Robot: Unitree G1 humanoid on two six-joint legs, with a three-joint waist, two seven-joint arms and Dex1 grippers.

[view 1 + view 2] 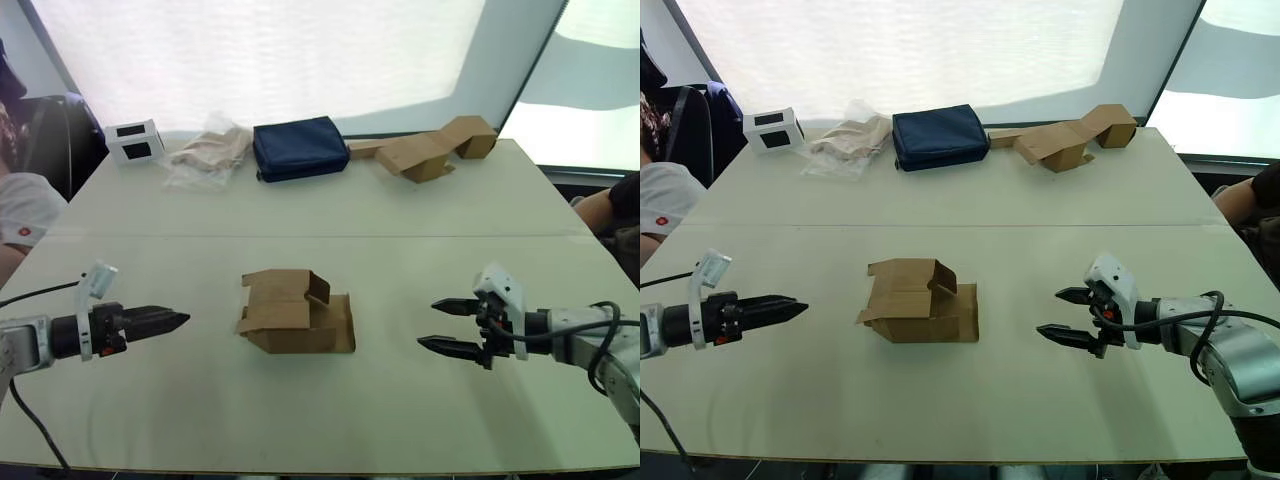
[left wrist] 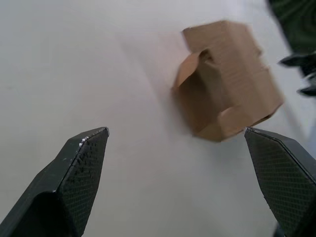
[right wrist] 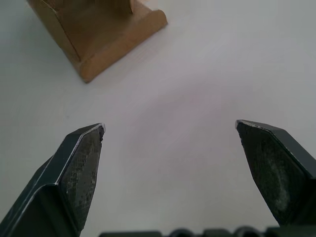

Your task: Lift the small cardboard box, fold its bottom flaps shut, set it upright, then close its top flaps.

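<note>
My gripper is about to lift the small cardboard box (image 1: 285, 318). Flaps (image 1: 343, 322) stand open at both ends, so the box will show an empty inside, open from end to end, when it comes up.
The small cardboard box (image 1: 290, 315) lies on its side in the middle of the white table (image 1: 330, 210), and nothing holds it. Brown flaps stand open at its ends: one flap (image 1: 343, 322) lies flat on the table toward my right, and others (image 1: 262, 285) stick up at the far left. I cannot tell the bottom flaps from the top flaps. My left gripper (image 1: 183, 321) hovers left of the box, a short gap away, and is open with its fingers (image 2: 81, 163) wide apart. My right gripper (image 1: 435, 324) is open and empty, well to the right of the box.
Along the table's far edge stand a small white box (image 1: 135, 141), a crumpled plastic bag (image 1: 208, 152), a navy pouch (image 1: 300, 148) and more folded cardboard (image 1: 430, 150). One person sits at the left edge (image 1: 20, 210) and another at the right (image 1: 615, 205).
</note>
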